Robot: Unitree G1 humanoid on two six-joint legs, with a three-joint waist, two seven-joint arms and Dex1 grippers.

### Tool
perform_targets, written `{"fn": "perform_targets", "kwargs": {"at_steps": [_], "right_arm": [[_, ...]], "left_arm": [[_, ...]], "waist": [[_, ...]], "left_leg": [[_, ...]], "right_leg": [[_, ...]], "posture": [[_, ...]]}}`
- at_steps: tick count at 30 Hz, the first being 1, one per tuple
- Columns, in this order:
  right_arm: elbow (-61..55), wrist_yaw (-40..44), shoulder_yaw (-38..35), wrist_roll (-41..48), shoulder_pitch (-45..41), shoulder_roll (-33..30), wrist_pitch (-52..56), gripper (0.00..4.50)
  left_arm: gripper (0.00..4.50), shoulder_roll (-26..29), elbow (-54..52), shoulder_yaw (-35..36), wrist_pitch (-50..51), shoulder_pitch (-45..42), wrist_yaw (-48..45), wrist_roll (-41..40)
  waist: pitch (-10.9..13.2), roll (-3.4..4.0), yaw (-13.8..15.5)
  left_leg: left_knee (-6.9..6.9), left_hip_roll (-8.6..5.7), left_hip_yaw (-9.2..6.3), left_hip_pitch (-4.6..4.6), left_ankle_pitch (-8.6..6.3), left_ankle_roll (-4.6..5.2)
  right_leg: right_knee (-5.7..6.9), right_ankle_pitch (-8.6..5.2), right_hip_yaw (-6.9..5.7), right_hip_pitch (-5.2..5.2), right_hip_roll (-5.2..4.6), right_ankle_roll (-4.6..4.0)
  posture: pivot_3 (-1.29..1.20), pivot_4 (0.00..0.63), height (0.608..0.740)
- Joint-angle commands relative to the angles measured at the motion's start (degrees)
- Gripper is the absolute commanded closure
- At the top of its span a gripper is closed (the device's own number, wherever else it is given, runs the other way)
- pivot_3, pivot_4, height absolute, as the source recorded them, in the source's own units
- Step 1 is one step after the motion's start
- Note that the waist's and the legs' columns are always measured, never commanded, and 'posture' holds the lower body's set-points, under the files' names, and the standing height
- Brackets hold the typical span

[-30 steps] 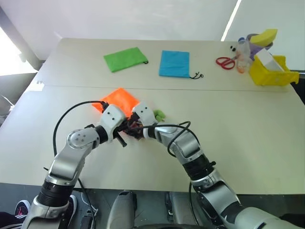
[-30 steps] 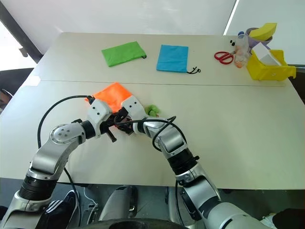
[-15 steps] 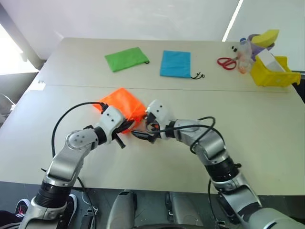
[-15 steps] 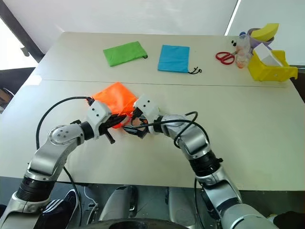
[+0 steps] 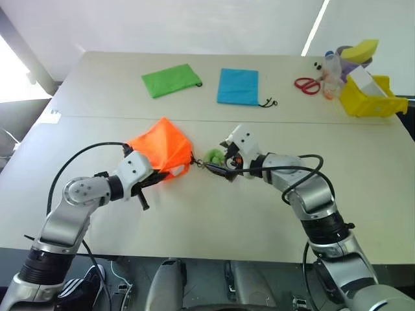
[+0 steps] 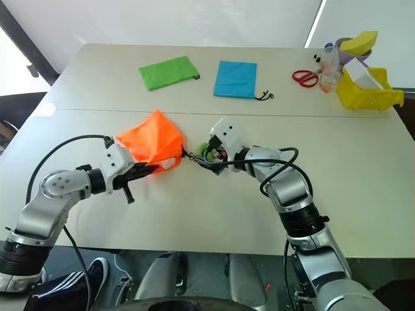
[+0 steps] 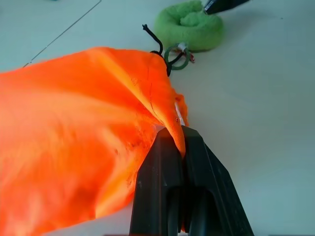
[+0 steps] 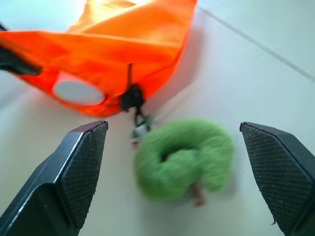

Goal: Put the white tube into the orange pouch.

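Observation:
My gripper will slide back a black toggle (image 8: pixel 132 98) that the dark cord (image 8: pixel 138 116) runs through, so the cord will pull out long toward the ball.
The orange pouch (image 5: pixel 162 144) is bunched and lifted off the table at its near edge. My left gripper (image 7: pixel 179 135) is shut on a fold of its fabric, beside the mouth. A round white end of the white tube (image 8: pixel 78 92) peeks out of the pouch's mouth; the rest of the tube is hidden inside. The dark cord runs from the mouth to the green fuzzy ball (image 8: pixel 184 162) on the table. My right gripper (image 6: pixel 209 162) stands open just right of the pouch, with the ball lying between its fingers and nothing gripped.
A green pouch (image 5: pixel 171 80) and a blue pouch (image 5: pixel 238 85) lie flat at the far side of the table. Red scissors (image 5: pixel 306 85), a bottle (image 5: pixel 331 68) and a yellow bin (image 5: pixel 371 97) stand at the far right corner.
My right gripper has drawn back to the right, away from the pouch's mouth. My left gripper has moved left with the pouch, which now stands bunched up with the ball between the hands.

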Motion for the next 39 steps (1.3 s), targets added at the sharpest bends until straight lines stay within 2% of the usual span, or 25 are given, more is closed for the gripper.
{"fn": "perform_targets", "kwargs": {"at_steps": [1,18,19,20,27,34,39], "right_arm": [[1.24,-0.73,1.28,-1.92,-1.93,0.86,-2.46,0.02],[8.77,-1.17,5.2,-7.79,-2.45,2.07,-3.92,0.02],[9.07,-1.19,5.05,-7.89,-2.42,2.14,-4.25,0.52],[9.42,-1.55,4.71,-8.01,-2.44,2.35,-4.24,0.79],[9.11,-1.31,4.5,-9.34,-2.19,1.97,-5.91,4.25],[6.51,-0.87,3.21,-10.05,-0.99,-0.33,-7.18,4.25],[-0.81,0.34,0.42,-8.46,0.88,-2.34,-8.7,4.25]], "left_arm": [[4.5,1.19,0.78,1.31,-2.34,-0.59,-0.76,0.33],[4.5,-0.55,-0.73,-0.26,-2.5,0.26,0.86,1.08],[4.5,-0.65,-0.76,-0.31,-2.54,0.24,0.88,1.1],[4.5,-0.79,-0.76,-0.32,-2.53,0.24,0.91,1.08],[4.5,-1.28,-0.75,-0.38,-2.74,0.34,1.0,1.47],[4.5,-2.27,-0.4,0.11,-2.39,0.43,1.26,1.24],[4.5,-3.48,-0.2,1.57,1.35,-0.21,1.63,-1.41]], "waist": [[0.0,0.0,-0.05],[0.0,0.0,-0.03],[0.0,0.0,-0.03],[0.0,0.0,-0.03],[0.0,0.0,-0.11],[0.0,0.0,0.03],[0.0,0.0,0.11]], "left_leg": [[0.0,0.0,0.0,-0.01,0.0,0.0],[0.0,0.01,-0.01,0.0,0.0,0.0],[0.0,0.0,-0.01,0.0,0.0,0.0],[0.0,0.0,0.0,-0.01,0.0,0.0],[0.0,0.01,-0.01,0.01,0.0,0.0],[0.0,0.0,0.0,0.01,0.0,0.0],[0.0,0.0,-0.02,-0.03,0.0,0.0]], "right_leg": [[0.0,0.0,0.0,-0.02,0.0,0.0],[0.03,0.01,-0.01,-0.02,0.01,0.0],[0.03,0.0,-0.01,-0.02,0.01,0.0],[0.03,0.0,-0.01,-0.02,0.0,0.01],[0.04,0.01,-0.01,-0.02,0.03,0.01],[0.04,0.01,0.0,-0.01,0.01,0.01],[0.04,0.01,-0.01,-0.02,-0.01,0.01]], "posture": [[0.0,0.15,0.74],[0.0,0.15,0.74],[0.0,0.15,0.74],[0.0,0.15,0.74],[0.0,0.15,0.74],[0.0,0.15,0.74],[0.0,0.15,0.74]]}}
